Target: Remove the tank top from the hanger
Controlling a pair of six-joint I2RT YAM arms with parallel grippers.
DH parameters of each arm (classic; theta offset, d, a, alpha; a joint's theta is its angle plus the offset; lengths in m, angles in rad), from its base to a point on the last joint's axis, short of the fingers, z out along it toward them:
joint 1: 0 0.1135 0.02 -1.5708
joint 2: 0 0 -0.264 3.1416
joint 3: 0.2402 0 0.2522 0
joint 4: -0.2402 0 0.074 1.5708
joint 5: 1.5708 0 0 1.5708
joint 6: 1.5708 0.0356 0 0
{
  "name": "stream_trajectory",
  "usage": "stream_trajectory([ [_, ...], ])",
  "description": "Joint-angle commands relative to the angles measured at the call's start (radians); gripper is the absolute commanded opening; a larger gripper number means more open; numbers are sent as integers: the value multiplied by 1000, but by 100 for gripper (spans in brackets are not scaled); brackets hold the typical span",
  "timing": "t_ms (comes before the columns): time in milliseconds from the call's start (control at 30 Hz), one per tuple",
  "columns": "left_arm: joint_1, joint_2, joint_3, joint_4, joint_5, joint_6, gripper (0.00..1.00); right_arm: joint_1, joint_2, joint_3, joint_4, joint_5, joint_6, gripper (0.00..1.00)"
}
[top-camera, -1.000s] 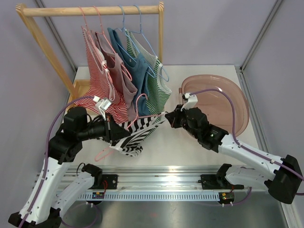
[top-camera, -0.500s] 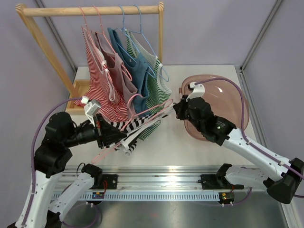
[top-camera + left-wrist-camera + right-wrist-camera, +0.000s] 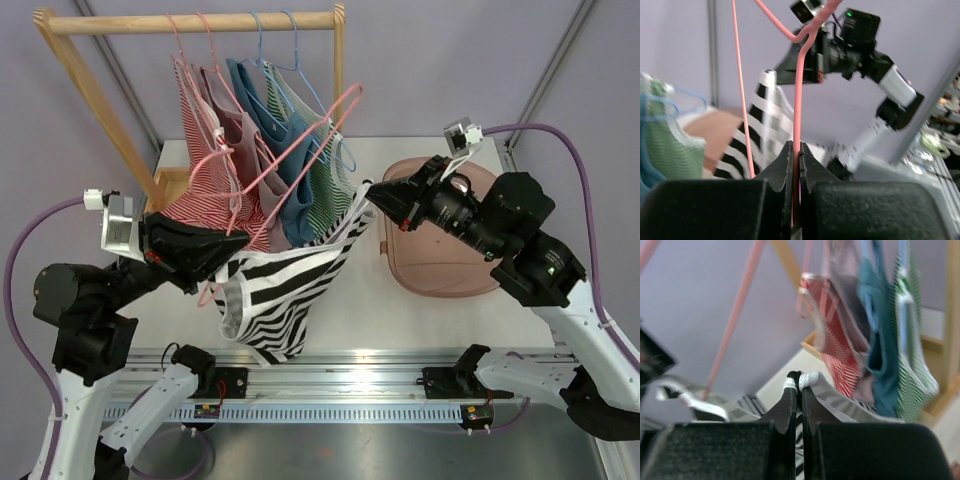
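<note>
The pink hanger's lower end (image 3: 210, 291) is inside the tank top, so the robot's left gripper should pull the hanger clear while the right gripper holds the strap (image 3: 359, 205).
A black-and-white striped tank top (image 3: 285, 292) hangs in the air between my two grippers, above the table. My left gripper (image 3: 238, 241) is shut on the pink hanger (image 3: 290, 150), which slants up to the right; its wire shows between the left fingers (image 3: 796, 150). My right gripper (image 3: 372, 193) is shut on the top's strap, a white-edged fold pinched at its fingertips (image 3: 801, 379). The strap (image 3: 352, 215) runs taut from the right gripper down to the hanging body. The striped top also shows in the left wrist view (image 3: 765, 130).
A wooden rack (image 3: 190, 22) at the back left holds several other tops on hangers: red-striped (image 3: 205, 170), mauve, teal (image 3: 275, 135) and green-striped (image 3: 325, 185). A pink translucent tub (image 3: 455, 245) sits on the table at the right, under the right arm.
Both arms have risen, lifting the hanger and striped top off the table. The right gripper moved up and right, pulling the strap taut; the hanger now tilts steeply upward.
</note>
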Motion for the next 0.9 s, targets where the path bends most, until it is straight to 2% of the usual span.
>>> stream_trajectory([
  [0,-5,78,-44,352,-169,-62,0,-8,75,150,-16,-226,-28,0],
  [133,-5,126,-118,492,-284,-18,0,-7,141,204,-1,-364,-21,0],
  [167,-5,134,-138,570,-308,-6,0,-7,154,198,13,-392,-25,0],
  [267,-7,152,-190,650,-348,28,1,-8,150,142,44,-445,-28,0],
  [333,-7,151,-225,698,-350,71,0,-7,145,95,45,-446,-42,0],
  [433,-7,134,-338,901,-313,126,0,-7,138,32,19,-468,-85,0],
  [500,-7,112,-356,956,-348,137,0,-7,124,-26,-53,-402,-125,0],
  [567,-7,86,-360,934,-390,163,0,-7,95,-86,-94,-249,-134,0],
  [600,-7,82,-363,933,-405,190,3,-7,87,-153,-104,-174,-134,0],
  [733,-7,45,-365,939,-520,206,4,-7,70,-331,-114,-98,-90,0],
  [867,-7,31,-342,942,-534,212,2,-7,38,-447,-87,-61,-50,0],
])
